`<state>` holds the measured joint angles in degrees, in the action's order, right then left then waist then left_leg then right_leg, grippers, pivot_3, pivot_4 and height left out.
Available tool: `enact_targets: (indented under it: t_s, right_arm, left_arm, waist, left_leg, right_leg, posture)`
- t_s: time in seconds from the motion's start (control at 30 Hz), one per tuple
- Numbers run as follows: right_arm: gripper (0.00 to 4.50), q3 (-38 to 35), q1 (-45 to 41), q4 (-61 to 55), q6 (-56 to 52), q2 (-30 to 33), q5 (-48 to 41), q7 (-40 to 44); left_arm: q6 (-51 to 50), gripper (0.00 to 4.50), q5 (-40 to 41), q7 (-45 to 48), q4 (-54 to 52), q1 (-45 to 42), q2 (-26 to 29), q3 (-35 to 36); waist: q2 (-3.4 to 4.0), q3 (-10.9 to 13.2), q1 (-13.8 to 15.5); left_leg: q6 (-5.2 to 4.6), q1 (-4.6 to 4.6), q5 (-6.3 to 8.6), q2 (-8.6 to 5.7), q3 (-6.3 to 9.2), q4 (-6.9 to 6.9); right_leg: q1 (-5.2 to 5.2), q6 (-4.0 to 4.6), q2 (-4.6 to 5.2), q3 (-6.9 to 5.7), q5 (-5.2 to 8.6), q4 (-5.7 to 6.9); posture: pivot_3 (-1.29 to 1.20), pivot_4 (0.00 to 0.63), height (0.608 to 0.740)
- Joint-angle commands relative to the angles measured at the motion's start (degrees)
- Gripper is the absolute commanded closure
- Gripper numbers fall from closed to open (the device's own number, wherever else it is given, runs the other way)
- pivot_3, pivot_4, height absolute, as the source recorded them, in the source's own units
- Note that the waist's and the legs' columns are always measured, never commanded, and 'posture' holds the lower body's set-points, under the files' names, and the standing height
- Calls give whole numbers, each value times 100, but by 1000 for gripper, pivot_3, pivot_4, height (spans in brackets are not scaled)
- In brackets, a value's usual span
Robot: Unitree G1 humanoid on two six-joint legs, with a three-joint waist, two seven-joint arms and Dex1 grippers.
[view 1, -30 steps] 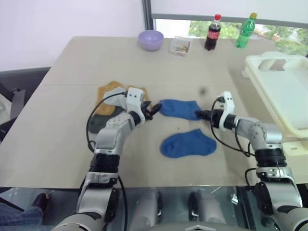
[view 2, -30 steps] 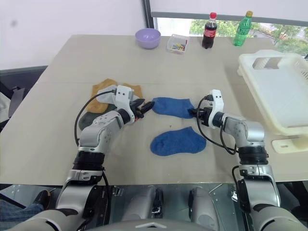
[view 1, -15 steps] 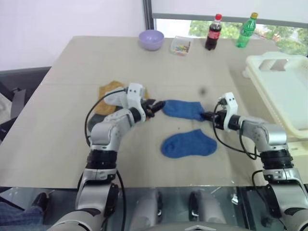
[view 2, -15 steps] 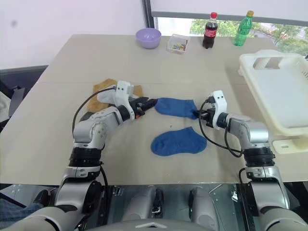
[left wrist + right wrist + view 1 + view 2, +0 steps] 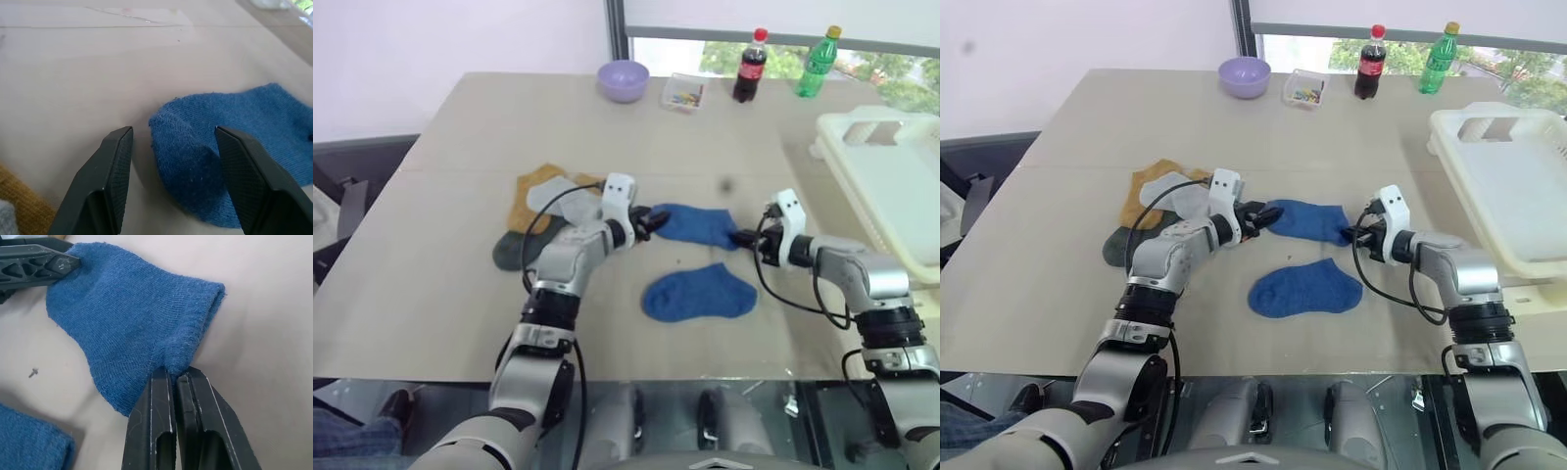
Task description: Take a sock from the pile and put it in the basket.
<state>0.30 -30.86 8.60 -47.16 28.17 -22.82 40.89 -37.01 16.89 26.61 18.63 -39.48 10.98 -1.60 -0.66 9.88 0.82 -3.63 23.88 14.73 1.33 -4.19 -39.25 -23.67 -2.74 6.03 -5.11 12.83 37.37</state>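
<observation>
The other blue sock (image 5: 699, 293) has a similar shape, so the blue sock (image 5: 695, 225) between my grippers will cover most of it when I carry it over.
A blue sock (image 5: 698, 225) lies flat at the middle of the table. My right gripper (image 5: 175, 374) is shut on the edge of its right end. My left gripper (image 5: 173, 132) stands open at the sock's left end, one finger on each side of the tip of the sock (image 5: 230, 147). The pile (image 5: 536, 211) of mustard, light grey and dark grey socks lies just left of my left arm. A second blue sock (image 5: 698, 294) lies nearer the table's front edge. The white basket (image 5: 891, 186) stands at the table's right side, beyond my right arm.
At the far edge stand a lilac bowl (image 5: 624, 80), a small clear box (image 5: 683, 93), a cola bottle (image 5: 749, 67) and a green bottle (image 5: 815, 63). Bare tabletop stretches between the socks and those items.
My left gripper has moved right, off the pile, to the blue sock's left end, and its fingers are as far apart as before. My right gripper, with the sock, has shifted slightly right.
</observation>
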Motion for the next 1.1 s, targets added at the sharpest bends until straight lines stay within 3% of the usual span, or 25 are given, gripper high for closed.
enact_targets:
  t_s: [0.03, 0.13, 0.37, 0.53, 0.8, 1.0, 1.1]
  right_arm:
    - [4500, -81, 58, -174, 31, 150, 37, 18]
    - [4500, -101, 72, -184, 40, 205, 36, 24]
    - [4500, -111, 44, -174, 90, 215, 50, -13]
    - [4500, -212, -67, -388, 22, 244, -36, -62]
    - [4500, -604, 132, -1971, -1061, 935, -984, 385]
    - [4500, -632, 503, -2777, -1391, 1855, -1424, 851]
    - [4500, -554, 422, -2942, -1568, 1896, -1572, 739]
  left_arm:
    - [13, 2992, -97, 61, 69, 72, -15, -89]
    - [23, 4331, -120, 57, 80, 92, -9, -77]
    - [25, 4331, -57, -46, 20, 153, -82, 76]
    - [29, 4331, 241, -33, -670, 391, -146, 347]
    - [-675, 4331, 1206, -483, -3689, 1690, -57, 998]
    - [-1123, 4331, 1776, -1028, -5536, 3054, -198, 918]
    - [-1441, 4331, 1778, -1233, -6120, 3645, -74, 516]
  waist:
    - [0, 0, 1]
    - [0, 0, -1]
    - [0, 0, -1]
    - [0, 1, -12]
    - [0, 8, -15]
    - [-2, 9, 18]
    - [-2, 9, 2]
  left_leg:
    - [0, 0, 0, 0, 0, 0]
    - [0, 0, 0, 0, 1, 0]
    - [-1, 0, 0, 1, 1, 0]
    - [-1, 1, 0, 1, 1, 0]
    - [2, 22, 0, 10, 6, 4]
    - [-8, 32, 8, 8, 15, 9]
    - [-32, 37, 22, 3, 14, 3]
  right_leg:
    - [0, 0, 1, 0, 0, 0]
    - [0, 0, 1, 0, 0, 0]
    - [0, 0, 1, 0, 0, 0]
    - [-1, 0, 1, 0, 0, 0]
    - [-16, 1, 2, -2, -1, -17]
    - [-4, 1, 11, -10, -1, -55]
    - [-5, -7, 14, -9, -7, -59]
  posture:
    - [0, 150, 733]
    - [0, 150, 733]
    - [0, 150, 733]
    - [0, 150, 733]
    - [0, 150, 733]
    - [0, 150, 733]
    - [0, 150, 733]
